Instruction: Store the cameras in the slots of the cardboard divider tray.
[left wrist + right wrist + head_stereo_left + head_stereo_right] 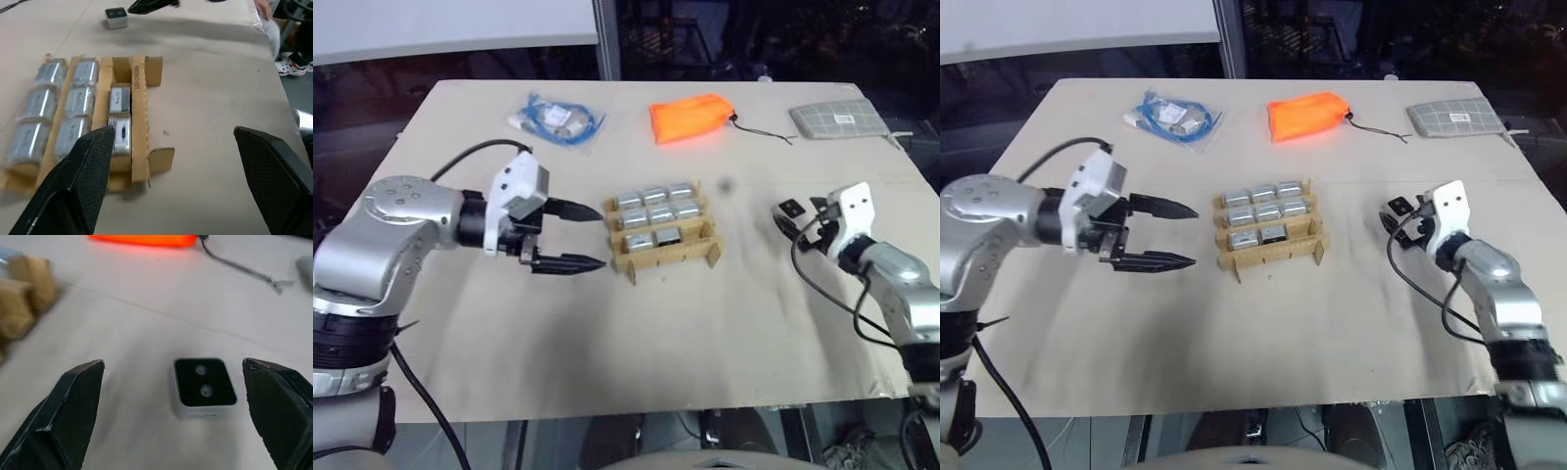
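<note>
The loose camera point(791, 208) lies black side up on the far side of the tray from the robot's left gripper, so next the right gripper picks the camera up and hands it over above the tray point(693, 213).
The cardboard divider tray point(619, 262) stands at the table's middle with several silver-grey cameras point(653, 214) in its slots. The front row's right-hand slot point(696, 232) is bare. One loose camera point(204, 387) lies black face up on the table to the tray's right point(790, 208). My right gripper point(173, 362) is open, its fingers straddling this camera from just above without touching it. My left gripper point(589, 236) hovers open to the left of the tray, pointing at it, and holds nothing point(171, 139).
Along the far edge lie a bagged blue cable point(558, 119), an orange fabric bag point(690, 117) with a black cord, and a grey checked pouch point(837, 119). The near half of the table point(636, 352) is bare.
</note>
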### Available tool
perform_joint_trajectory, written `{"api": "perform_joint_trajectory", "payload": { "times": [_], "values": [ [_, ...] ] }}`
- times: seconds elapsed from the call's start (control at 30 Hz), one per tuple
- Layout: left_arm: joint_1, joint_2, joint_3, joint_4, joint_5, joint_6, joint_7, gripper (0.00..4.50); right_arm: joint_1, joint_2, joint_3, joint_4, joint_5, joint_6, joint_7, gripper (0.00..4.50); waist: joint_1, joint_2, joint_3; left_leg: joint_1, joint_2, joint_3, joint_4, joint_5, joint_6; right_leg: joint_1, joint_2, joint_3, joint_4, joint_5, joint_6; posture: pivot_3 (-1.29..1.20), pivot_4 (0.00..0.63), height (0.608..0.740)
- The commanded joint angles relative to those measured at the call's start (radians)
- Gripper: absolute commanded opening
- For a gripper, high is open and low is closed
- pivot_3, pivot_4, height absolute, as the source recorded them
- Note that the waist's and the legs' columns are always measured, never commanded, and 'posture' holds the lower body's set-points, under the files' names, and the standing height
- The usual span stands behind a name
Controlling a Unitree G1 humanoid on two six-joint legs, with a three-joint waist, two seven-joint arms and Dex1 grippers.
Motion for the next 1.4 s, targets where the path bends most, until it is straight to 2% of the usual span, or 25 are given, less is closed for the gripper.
{"api": "perform_joint_trajectory", "payload": {
  "times": [0.03, 0.13, 0.3, 0.4, 0.43, 0.47, 0.53, 0.73, 0.87, 1.0, 1.2, 1.4],
  "values": [
    [-0.017, 0.019, 0.058, -0.052, -0.045, 0.03, 0.024, 4.02, -0.076, 0.004, -0.002, 0.155, -0.073, -0.094, 0.04, 4.5, 0.0, 0.0, 0.0, 0.0, 0.0, 0.0, 0.0, 0.0, 0.0, 0.0, 0.0, 0.0, 0.0, 0.0, 0.0, 0.0, 0.15, 0.74],
    [-0.023, 0.009, 0.112, -0.092, -0.138, 0.099, 0.053, 4.02, -0.135, 0.018, 0.003, 0.287, -0.113, -0.135, 0.071, 4.5, -0.004, 0.0, 0.002, 0.0, 0.0, 0.0, 0.0, 0.0, 0.0, 0.0, 0.0, 0.0, 0.0, 0.0, 0.0, 0.0, 0.15, 0.74],
    [-0.006, 0.009, 0.143, -0.123, -0.182, 0.125, 0.096, 4.02, -0.196, 0.046, -0.027, 0.409, -0.106, -0.154, 0.121, 4.5, -0.022, 0.001, 0.003, 0.0, 0.0, 0.0, -0.001, 0.0, -0.001, 0.0, 0.0, 0.0, 0.0, 0.0, 0.0, 0.0, 0.15, 0.74],
    [0.014, 0.011, 0.159, -0.126, -0.193, 0.126, 0.106, 4.07, -0.194, 0.055, -0.043, 0.404, -0.098, -0.17, 0.151, 3.65, -0.023, 0.001, 0.003, 0.001, 0.0, 0.0, -0.001, 0.0, -0.001, 0.0, 0.0, 0.0, 0.001, 0.0, 0.0, 0.0, 0.15, 0.74],
    [0.021, 0.013, 0.161, -0.123, -0.193, 0.123, 0.106, 4.07, -0.189, 0.055, -0.046, 0.398, -0.1, -0.174, 0.157, 3.21, -0.023, 0.001, 0.003, 0.001, 0.0, 0.0, -0.001, 0.0, -0.001, 0.0, 0.0, 0.0, 0.001, 0.0, 0.0, 0.0, 0.15, 0.74],
    [0.027, 0.014, 0.162, -0.121, -0.194, 0.121, 0.107, 4.07, -0.183, 0.055, -0.049, 0.392, -0.101, -0.177, 0.161, 2.55, -0.023, 0.001, 0.003, 0.0, 0.0, 0.0, -0.001, 0.0, -0.001, 0.0, 0.0, 0.0, 0.001, 0.0, 0.0, 0.0, 0.15, 0.74],
    [0.034, 0.012, 0.153, -0.119, -0.192, 0.112, 0.105, 4.07, -0.174, 0.057, -0.057, 0.38, -0.101, -0.183, 0.163, 1.89, -0.023, 0.001, 0.003, 0.0, 0.0, 0.0, -0.001, 0.0, -0.001, 0.0, 0.0, 0.0, 0.0, 0.0, 0.0, 0.0, 0.15, 0.74],
    [0.023, -0.07, 0.077, -0.098, -0.188, 0.111, 0.142, 4.07, -0.123, 0.071, -0.084, 0.279, -0.101, -0.255, 0.137, 1.88, -0.021, 0.002, 0.003, 0.0, 0.0, 0.0, -0.001, 0.0, -0.001, 0.0, 0.0, 0.0, 0.001, 0.0, 0.0, 0.0, 0.15, 0.74],
    [-0.014, -0.278, 0.042, -0.049, -0.217, 0.173, 0.336, 4.07, -0.04, 0.069, -0.048, 0.052, -0.153, -0.344, 0.135, 1.88, -0.019, 0.003, 0.004, 0.0, 0.0, 0.0, 0.0, 0.0, -0.001, 0.0, -0.001, 0.0, 0.001, 0.0, 0.0, 0.0, 0.15, 0.74],
    [-0.032, -0.432, 0.045, 0.042, -0.261, 0.277, 0.48, 4.07, 0.043, 0.056, 0.022, -0.237, -0.205, -0.396, 0.174, 1.88, -0.025, 0.003, 0.004, 0.0, 0.0, 0.0, 0.0, 0.0, -0.001, 0.0, -0.001, 0.001, 0.002, 0.0, 0.0, 0.0, 0.15, 0.74],
    [-0.073, -0.581, 0.052, 0.128, -0.339, 0.364, 0.559, 4.07, 0.048, 0.017, 0.15, -0.461, -0.37, -0.567, 0.221, 1.88, -0.021, 0.003, 0.004, 0.001, 0.0, 0.0, 0.001, 0.0, -0.001, 0.0, -0.001, 0.001, 0.003, 0.0, 0.0, 0.0, 0.15, 0.74],
    [-0.089, -0.645, 0.031, 0.119, -0.381, 0.414, 0.58, 4.07, -0.006, 0.026, 0.233, -0.495, -0.474, -0.663, 0.216, 1.88, -0.021, 0.003, 0.004, 0.001, -0.001, 0.0, 0.002, 0.001, -0.001, 0.0, -0.001, 0.001, 0.003, 0.0, 0.0, 0.0, 0.15, 0.74]
  ]
}}
